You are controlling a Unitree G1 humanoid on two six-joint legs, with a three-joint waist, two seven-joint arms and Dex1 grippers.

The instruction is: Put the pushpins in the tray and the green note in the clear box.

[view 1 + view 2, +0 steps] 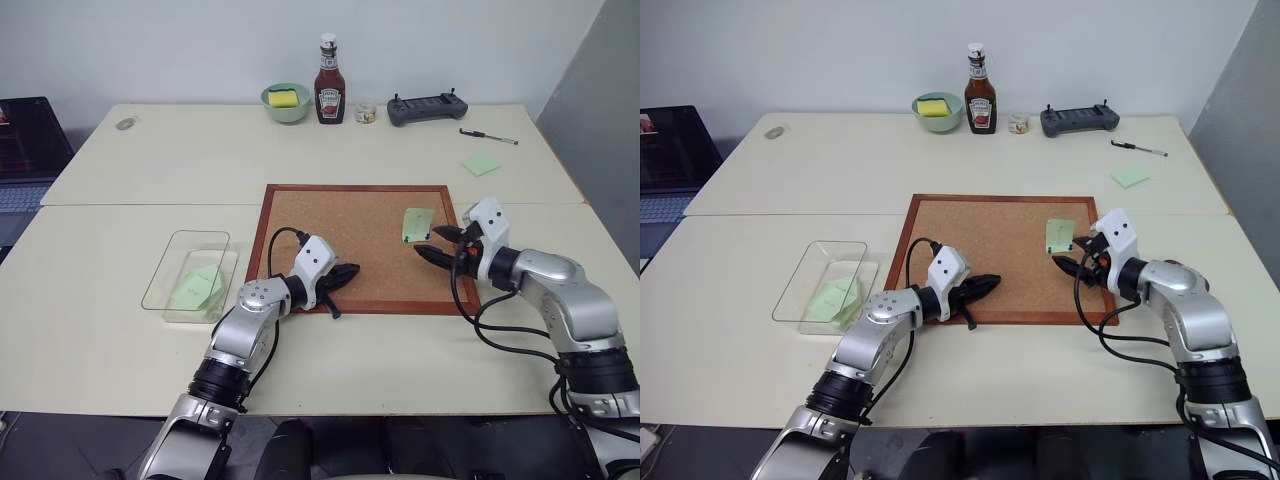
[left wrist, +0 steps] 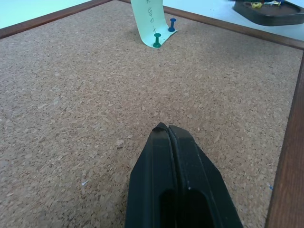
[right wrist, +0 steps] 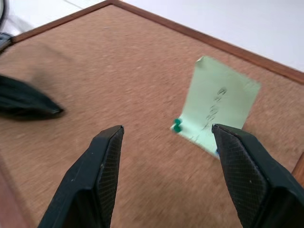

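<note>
The blue pushpin sits (image 3: 217, 151) behind one finger of the robot's open right gripper, so the robot should move both fingers to either side of the blue pushpin (image 1: 428, 238) before it pulls the pushpin out.
A green note (image 1: 417, 225) is pinned to the right part of the corkboard (image 1: 330, 225) by a green pushpin (image 3: 177, 125) and a blue pushpin (image 2: 172, 24). My right gripper (image 1: 430, 243) hovers open just in front of the note, and the green pin lies between its fingers (image 3: 95, 166). My left gripper (image 1: 345, 275) is shut with nothing in it, low over the board's front left part. The tray (image 2: 270, 12), dark brown with several pushpins in it, lies just past the board's edge. The clear box (image 1: 190, 272) stands left of the board with green paper (image 1: 197, 288) inside.
Another green note (image 1: 481, 165) lies on the table at the far right, near a pen (image 1: 488, 136). Along the back edge stand a ketchup bottle (image 1: 329, 85), a light green bowl (image 1: 286, 100) with a yellow sponge, a small jar (image 1: 366, 113) and a controller (image 1: 427, 108).
</note>
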